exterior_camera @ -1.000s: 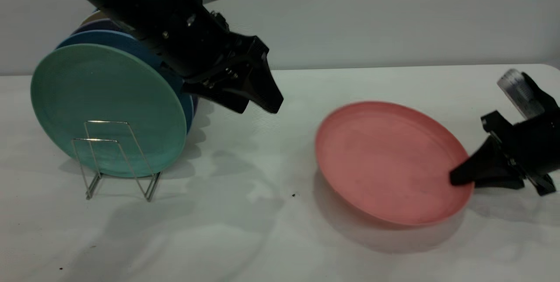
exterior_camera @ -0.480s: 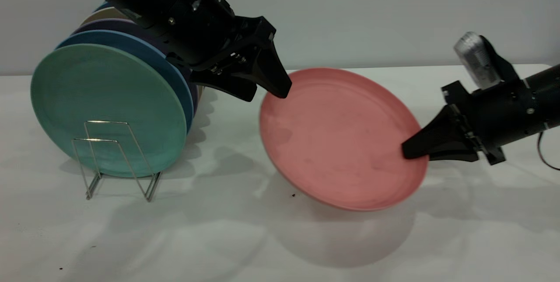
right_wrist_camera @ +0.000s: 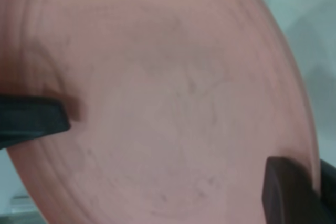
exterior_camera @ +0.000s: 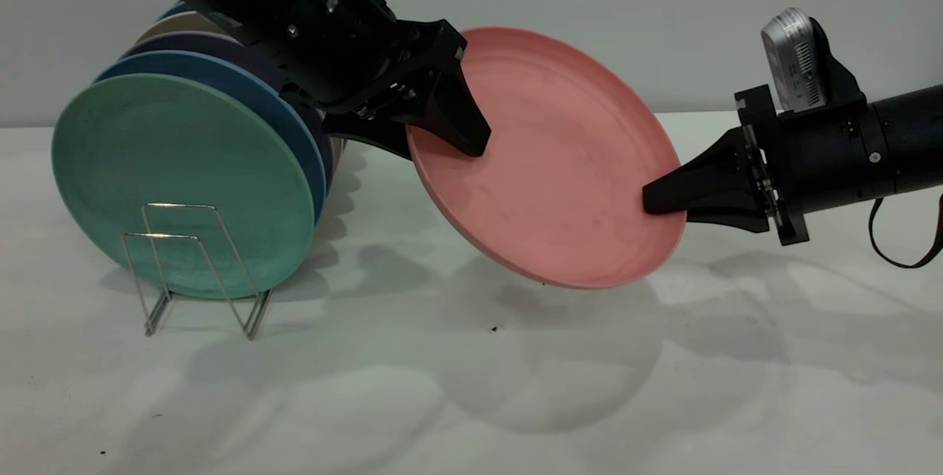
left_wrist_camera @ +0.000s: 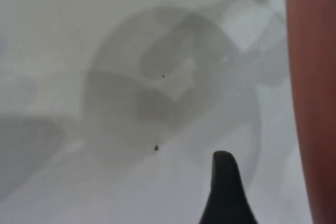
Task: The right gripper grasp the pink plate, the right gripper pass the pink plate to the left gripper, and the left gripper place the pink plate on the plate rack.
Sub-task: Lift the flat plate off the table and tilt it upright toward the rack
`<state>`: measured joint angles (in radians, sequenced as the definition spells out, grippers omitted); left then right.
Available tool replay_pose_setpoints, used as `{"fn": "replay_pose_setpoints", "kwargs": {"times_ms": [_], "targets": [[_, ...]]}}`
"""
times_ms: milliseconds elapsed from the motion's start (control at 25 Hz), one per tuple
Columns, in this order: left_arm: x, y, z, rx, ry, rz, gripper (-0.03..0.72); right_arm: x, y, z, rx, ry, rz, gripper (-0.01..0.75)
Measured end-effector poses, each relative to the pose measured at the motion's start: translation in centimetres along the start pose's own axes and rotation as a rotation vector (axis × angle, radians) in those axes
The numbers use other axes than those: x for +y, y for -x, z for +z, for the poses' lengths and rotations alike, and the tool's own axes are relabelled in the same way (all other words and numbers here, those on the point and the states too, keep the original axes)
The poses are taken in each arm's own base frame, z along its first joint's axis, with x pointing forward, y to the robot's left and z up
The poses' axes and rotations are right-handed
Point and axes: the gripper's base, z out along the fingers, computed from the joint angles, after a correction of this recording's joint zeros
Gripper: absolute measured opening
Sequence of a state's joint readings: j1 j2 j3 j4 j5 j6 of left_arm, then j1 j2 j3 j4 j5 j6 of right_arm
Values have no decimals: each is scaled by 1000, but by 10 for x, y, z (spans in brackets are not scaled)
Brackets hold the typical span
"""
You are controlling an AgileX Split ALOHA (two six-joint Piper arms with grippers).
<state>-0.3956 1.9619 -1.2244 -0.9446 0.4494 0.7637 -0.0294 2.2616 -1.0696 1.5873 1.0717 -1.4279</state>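
The pink plate's right rim (exterior_camera: 675, 226) is clamped in my right gripper, so my right gripper should open and move away once my left gripper closes on the plate's left rim (exterior_camera: 421, 149).
The pink plate (exterior_camera: 545, 166) hangs in the air over the table's middle, tilted steeply with its face toward the camera. My right gripper (exterior_camera: 652, 200) is shut on its right rim, with one finger on the face (right_wrist_camera: 289, 192). My left gripper (exterior_camera: 460, 132) is open at the plate's upper left rim. One of its fingers (exterior_camera: 471, 143) lies in front of the face and the other is hidden behind the plate. In the left wrist view a finger (left_wrist_camera: 226, 192) stands apart from the plate's edge (left_wrist_camera: 310, 98). The plate rack (exterior_camera: 191, 261) stands at the left.
A mint-green plate (exterior_camera: 177, 180) stands upright in the rack, with blue and darker plates (exterior_camera: 243, 85) stacked behind it. The rack's front wire loops hold nothing. The white table (exterior_camera: 471, 401) spreads below the plate, which casts a shadow on it.
The right gripper has lifted the pink plate off the table, up and to the left, tilting it more upright. Its left rim has come up to the left gripper's fingers.
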Motion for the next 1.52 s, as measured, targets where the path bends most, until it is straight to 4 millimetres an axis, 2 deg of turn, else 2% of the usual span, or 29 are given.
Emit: {"fn": "replay_pose_setpoints", "kwargs": {"times_ms": [200, 440, 560, 920, 1040, 1200, 1360, 1520], "targets": [[-2, 5, 0, -49, -25, -80, 429, 1, 0, 0, 2, 13, -3, 19], [-3, 7, 0, -72, -40, -123, 219, 1, 0, 0, 2, 13, -3, 19], [-3, 7, 0, -76, -41, -135, 142, 1, 0, 0, 3, 12, -8, 19], [-3, 7, 1, -77, -47, -132, 133, -1, 1, 1, -9, -18, -6, 41], [-2, 8, 1, -87, -37, -91, 133, 3, 4, 1, -40, 25, 43, 115], [-2, 8, 1, -92, -32, -33, 132, 6, 8, 0, -81, 55, 79, 315], [-1, 7, 0, -84, -30, 22, 132, 19, 16, -8, -113, 70, 51, 503], [11, 9, -12, -81, 5, 69, 132, 38, 29, -29, -154, 74, -17, 567]]}}
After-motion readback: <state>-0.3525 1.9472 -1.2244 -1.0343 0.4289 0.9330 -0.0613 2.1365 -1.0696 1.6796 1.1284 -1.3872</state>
